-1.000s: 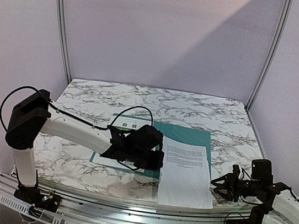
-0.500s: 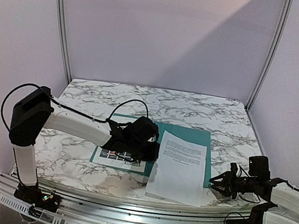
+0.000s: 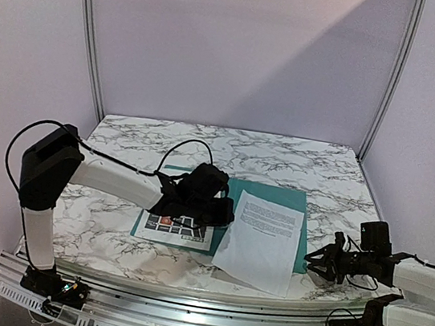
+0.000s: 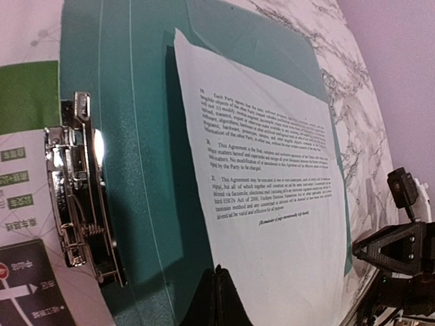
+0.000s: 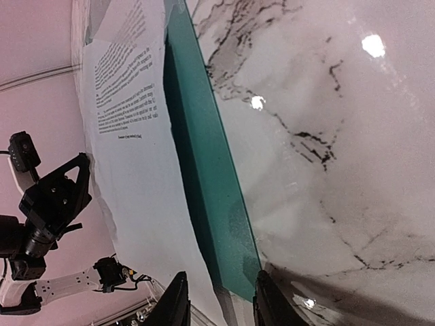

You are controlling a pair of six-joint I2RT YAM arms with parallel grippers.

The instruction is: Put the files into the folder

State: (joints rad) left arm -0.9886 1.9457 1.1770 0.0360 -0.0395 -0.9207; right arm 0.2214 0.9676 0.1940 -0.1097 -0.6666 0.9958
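The white text file lies at a slant past the folder's near edge (image 3: 255, 277). My left gripper should open, grab the file's clip-side edge (image 3: 225, 235) again and slide the file outward.
The open teal folder (image 3: 277, 197) lies flat on the marble table, its metal clip (image 4: 78, 197) along the spine. The file with the green header and map graphic (image 3: 176, 228) rests on the folder's left half. The white text file (image 3: 260, 238) lies askew over the right half, its near end reaching the table's front edge. My left gripper (image 3: 223, 212) is shut on that sheet's left edge, the jaws pinched together (image 4: 219, 272). My right gripper (image 3: 317, 264) stands open at the folder's near right corner (image 5: 204, 176), fingers either side of it (image 5: 221, 302).
The marble table (image 3: 204, 145) ends at a metal rail (image 3: 179, 320) along the front. Purple walls with metal posts (image 3: 90, 32) enclose the back and sides. The left arm's cable (image 3: 187, 149) loops above the folder's left side.
The left gripper has pulled the white sheet back and left, turning it so that it lies askew on the folder. The right gripper has narrowed and shifted slightly beside the folder's corner.
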